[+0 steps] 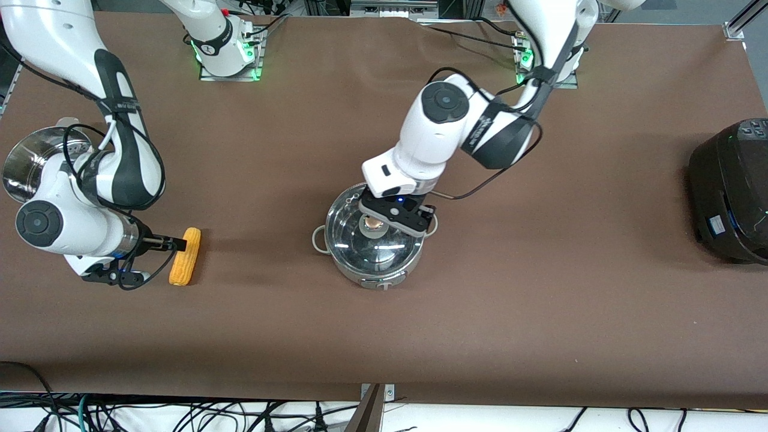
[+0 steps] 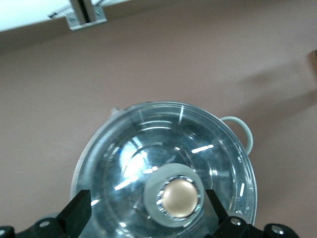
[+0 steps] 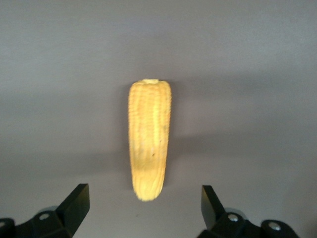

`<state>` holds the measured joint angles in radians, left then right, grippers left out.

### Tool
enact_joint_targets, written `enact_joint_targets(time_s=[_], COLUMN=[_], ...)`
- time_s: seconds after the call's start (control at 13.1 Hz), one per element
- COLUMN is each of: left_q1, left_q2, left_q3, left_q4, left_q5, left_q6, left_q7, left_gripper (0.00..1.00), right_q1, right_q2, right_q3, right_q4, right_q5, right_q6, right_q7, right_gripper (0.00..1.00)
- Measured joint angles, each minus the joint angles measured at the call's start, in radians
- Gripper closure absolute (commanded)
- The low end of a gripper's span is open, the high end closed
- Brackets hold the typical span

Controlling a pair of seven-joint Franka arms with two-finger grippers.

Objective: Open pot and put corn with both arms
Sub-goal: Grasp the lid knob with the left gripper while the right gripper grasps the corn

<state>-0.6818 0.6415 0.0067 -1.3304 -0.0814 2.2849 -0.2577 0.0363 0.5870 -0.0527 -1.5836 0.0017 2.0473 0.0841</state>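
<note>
The yellow corn (image 1: 186, 256) is shorter than the width of the glass lid (image 1: 371, 245). The corn will fit whole inside the steel pot when I lower it.
The steel pot (image 1: 373, 264) stands mid-table with its clear glass lid (image 1: 366, 246) on. My left gripper (image 1: 393, 217) hangs low over the lid, open, its fingers on either side of the copper-coloured knob (image 2: 181, 198) without touching it. In the left wrist view the knob sits closer to one finger of the left gripper (image 2: 146, 210). The yellow corn (image 1: 185, 257) lies on the table toward the right arm's end. My right gripper (image 1: 175, 243) is open and empty beside it. In the right wrist view the corn (image 3: 149, 139) lies just ahead of the right gripper (image 3: 143, 206).
A perforated steel steamer (image 1: 27, 162) stands at the right arm's end of the table, partly hidden by that arm. A black rice cooker (image 1: 732, 192) stands at the left arm's end. Brown mat (image 1: 480, 312) covers the table.
</note>
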Motion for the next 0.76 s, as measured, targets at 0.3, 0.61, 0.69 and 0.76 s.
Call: enact_joint_targets(time_s=[0.3,0.61,0.69,0.76], left_q1=[-0.017,-0.023,-0.026,-0.029], left_q2=[0.049,0.063,0.065,0.067], left_q3=[0.001,0.001,0.001,0.001], left_q4=[0.001,0.001,0.001,0.001], left_q5=[0.0,0.0,0.0,0.0], left_q6=[0.063,0.071,0.071,0.07], left_q7=[-0.005,-0.005,-0.005,-0.005], left_gripper=[0.0,0.02,0.11,0.33], right_q1=[-0.034,-0.034,-0.034,-0.033], right_q2=[0.06,0.102,0.11,0.118], right_q3=[-0.001,0.002,0.002,0.003], right_q4=[-0.042,-0.042,-0.042,-0.043], right_q5=[0.072,0.083,0.084,0.084], right_q6=[0.109,0.168,0.181,0.189], right_q7=[-0.047,-0.048,-0.048,-0.048], right_gripper=[0.0,0.14,0.45,0.68])
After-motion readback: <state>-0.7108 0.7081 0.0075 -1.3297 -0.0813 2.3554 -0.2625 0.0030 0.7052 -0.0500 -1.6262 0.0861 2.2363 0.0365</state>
